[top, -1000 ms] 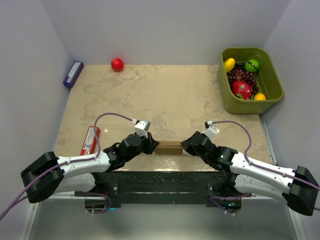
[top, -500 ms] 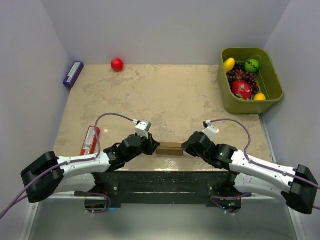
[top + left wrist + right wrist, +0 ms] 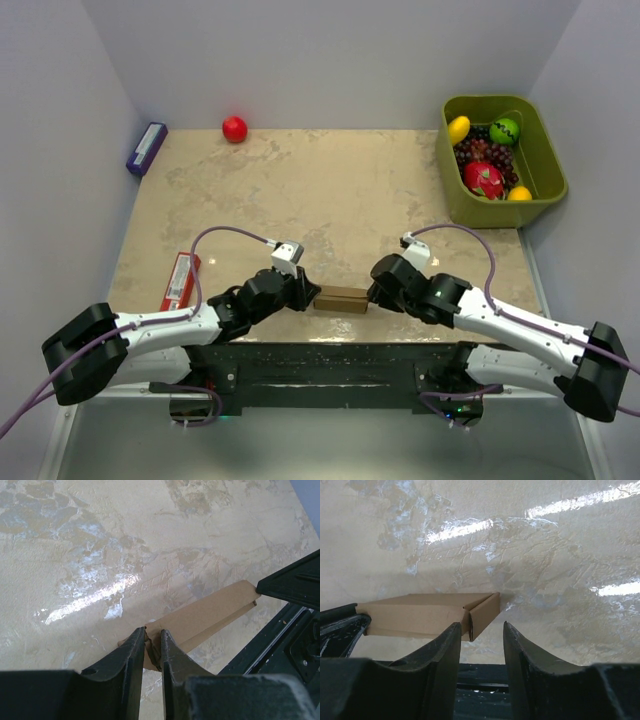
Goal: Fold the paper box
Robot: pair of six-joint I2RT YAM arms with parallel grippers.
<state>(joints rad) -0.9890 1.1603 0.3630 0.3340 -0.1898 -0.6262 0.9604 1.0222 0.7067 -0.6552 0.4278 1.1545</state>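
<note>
The end flap (image 3: 485,615) is standing crooked from the box's front side. So next my right gripper squeezes their corner (image 3: 469,625) together while my left gripper keeps hold of the box's other end.
The paper box (image 3: 340,299) is a small brown cardboard blank, lying low on the table near its front edge between my two arms. My left gripper (image 3: 312,297) is shut on the box's left end. In the left wrist view the cardboard (image 3: 210,614) is pinched between the two dark fingers (image 3: 136,647). My right gripper (image 3: 375,294) stands open at the box's right end. In the right wrist view the folded end flap (image 3: 483,612) sits just ahead of the left fingertip, and the gripper (image 3: 481,630) has nothing between its fingers.
A green bin (image 3: 545,190) with fruit stands at the back right. A red ball (image 3: 234,128) and a purple-blue box (image 3: 146,148) lie at the back left. A flat red packet (image 3: 180,280) lies behind my left arm. The black base rail (image 3: 320,362) runs just in front of the box.
My right gripper has opened and let go of the box's right end, and its wrist has shifted slightly away from the near edge. The left gripper keeps its grip unmoved.
</note>
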